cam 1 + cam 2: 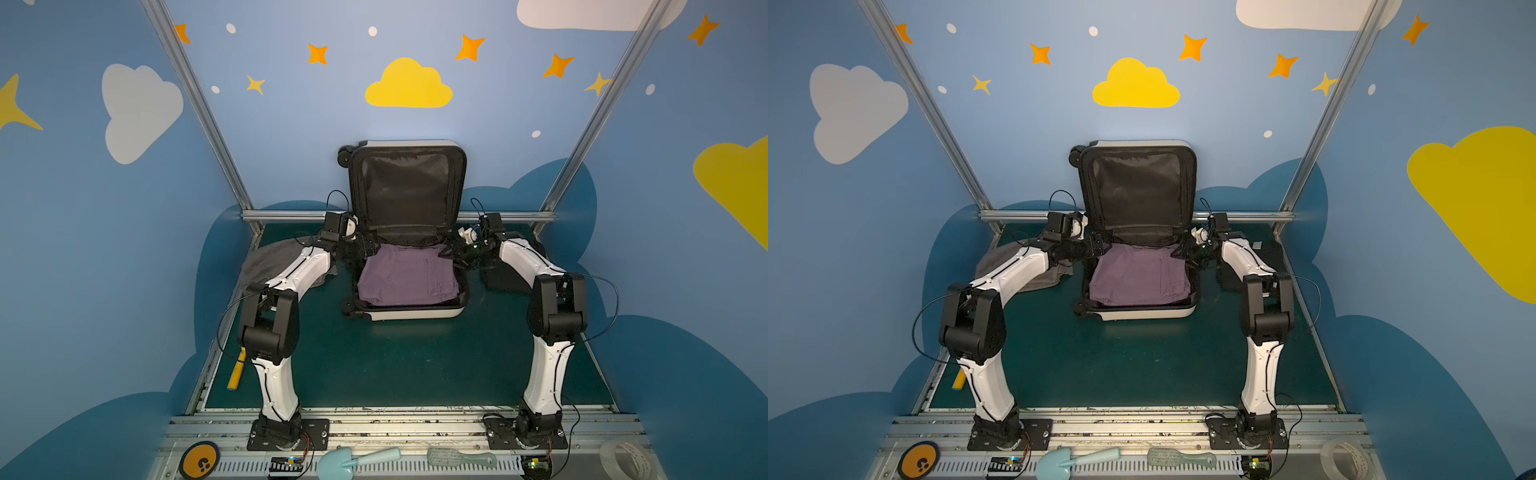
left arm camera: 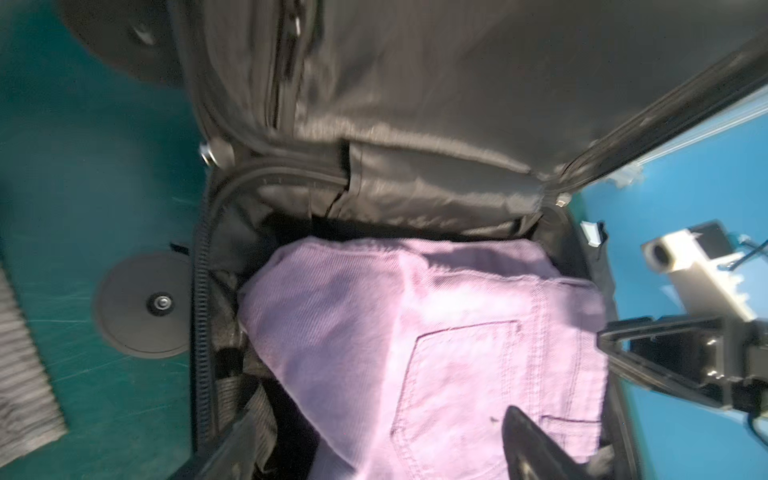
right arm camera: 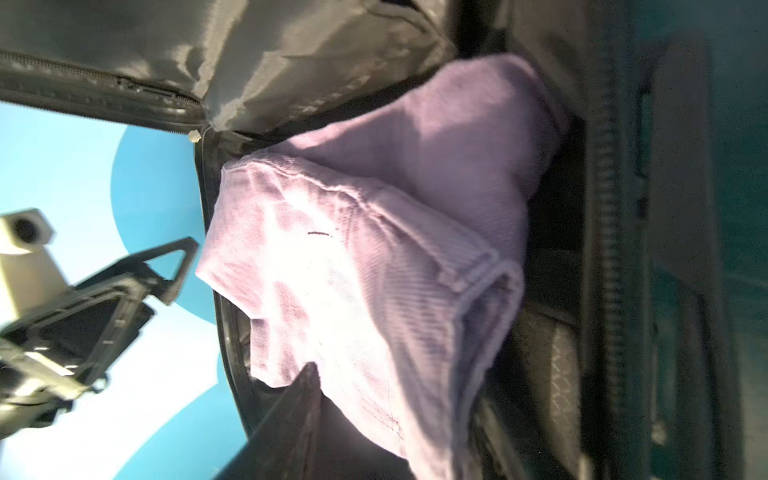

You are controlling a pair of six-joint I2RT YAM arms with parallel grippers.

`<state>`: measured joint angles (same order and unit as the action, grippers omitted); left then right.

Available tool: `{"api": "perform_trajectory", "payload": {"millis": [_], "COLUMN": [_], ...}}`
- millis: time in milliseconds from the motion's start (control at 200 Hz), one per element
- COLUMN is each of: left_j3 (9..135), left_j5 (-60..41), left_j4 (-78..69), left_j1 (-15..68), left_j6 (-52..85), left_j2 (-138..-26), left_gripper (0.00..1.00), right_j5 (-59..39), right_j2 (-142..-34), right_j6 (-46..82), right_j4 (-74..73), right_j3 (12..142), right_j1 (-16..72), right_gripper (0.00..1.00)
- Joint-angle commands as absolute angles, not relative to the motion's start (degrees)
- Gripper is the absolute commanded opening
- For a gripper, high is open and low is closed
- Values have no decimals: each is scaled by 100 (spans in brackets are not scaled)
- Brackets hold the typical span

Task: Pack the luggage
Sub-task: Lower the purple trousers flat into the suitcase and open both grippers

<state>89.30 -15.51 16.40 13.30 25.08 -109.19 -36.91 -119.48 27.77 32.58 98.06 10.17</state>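
The trousers' back corner (image 2: 308,276) near the robot's left gripper bulges and slants, so next the left gripper goes in over their back edge (image 2: 432,249) and presses the trousers flat before more is packed.
The luggage (image 1: 411,313) (image 1: 1142,312) lies open in the middle of the green table, white shell down, its black-lined lid (image 1: 405,187) upright against the back wall. A folded purple pair of trousers (image 1: 407,274) (image 1: 1140,276) (image 2: 436,324) (image 3: 374,270) fills its lower half. My left gripper (image 1: 365,247) (image 1: 1096,245) (image 2: 382,449) hovers at the trousers' back left corner, open, with nothing held. At the back right corner my right gripper (image 1: 455,251) (image 1: 1185,251) (image 3: 395,428) is also open, its fingers apart over the cloth.
A grey cloth (image 1: 270,262) lies left of the luggage under the left arm, and a dark object (image 1: 503,278) sits right of it. A yellow toy shovel (image 1: 237,370) lies at the left edge. A toy shovel (image 1: 357,459), a brush (image 1: 461,459) and a tape roll (image 1: 623,459) rest on the front rail.
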Motion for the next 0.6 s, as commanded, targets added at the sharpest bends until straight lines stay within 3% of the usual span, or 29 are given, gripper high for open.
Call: {"api": "perform_trajectory", "payload": {"millis": [0, 275, 591], "left_j3": [9315, 10006, 10151], "left_j5": [-1587, -1841, -1867], "left_j4": [1961, 2114, 1830], "left_j1": [1400, 1957, 2050], "left_j6": [2365, 2447, 2709], "left_j2": [-10573, -11075, -11869], "left_gripper": [99, 100, 100], "right_j5": [-3437, -3317, -3464], "right_j2": [-11600, -11249, -12009], "right_j6": [2571, 2624, 2880], "right_j4": [3753, 3808, 3690], "right_j3": [9936, 9935, 10402], "right_j1": [987, 1038, 1366], "right_gripper": [59, 58, 52]}}
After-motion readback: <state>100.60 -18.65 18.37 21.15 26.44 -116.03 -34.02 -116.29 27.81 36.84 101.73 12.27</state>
